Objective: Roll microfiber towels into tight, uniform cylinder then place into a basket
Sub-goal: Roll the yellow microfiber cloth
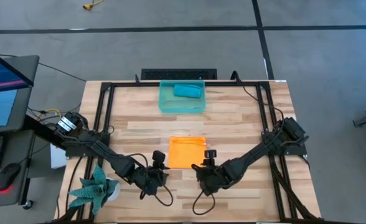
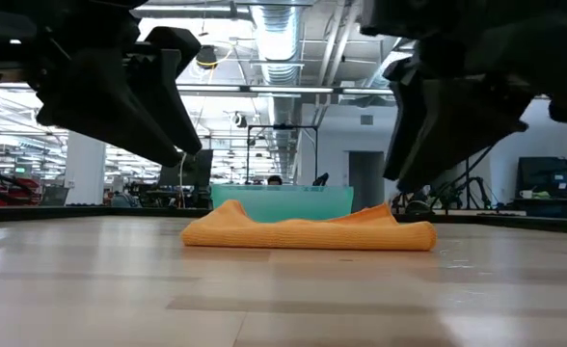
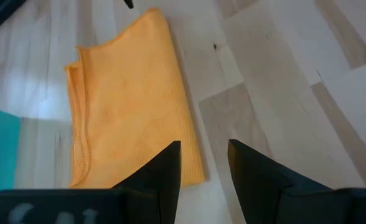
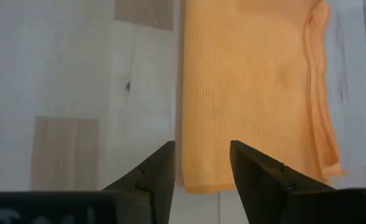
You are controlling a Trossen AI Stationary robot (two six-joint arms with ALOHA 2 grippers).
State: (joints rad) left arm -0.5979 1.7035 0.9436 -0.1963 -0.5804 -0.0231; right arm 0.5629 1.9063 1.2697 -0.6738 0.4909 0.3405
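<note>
My gripper will pull the corner of the orange towel (image 1: 187,152), and the towel will swing around still folded, because the towel's doubled strip (image 4: 320,93) lies flat against the layer below.
The orange towel (image 1: 187,152) lies folded flat on the table's middle, also seen in the low view (image 2: 308,229). The teal-blue towel (image 1: 187,91) lies rolled up inside the translucent teal basket (image 1: 165,104) at the table's far middle. My left gripper (image 1: 160,169) is open and hovers above the orange towel's near left corner (image 3: 189,168). My right gripper (image 1: 203,169) is open and hovers above the towel's near edge (image 4: 198,180), toward its right side. In the low view both grippers hang above the towel, clear of it.
A green spiky plant (image 1: 96,186) stands at the near left corner, beside my left arm. A black metal frame (image 1: 105,112) runs along the table's left, right and far sides. Bare wood (image 1: 233,118) lies between the towel and the basket.
</note>
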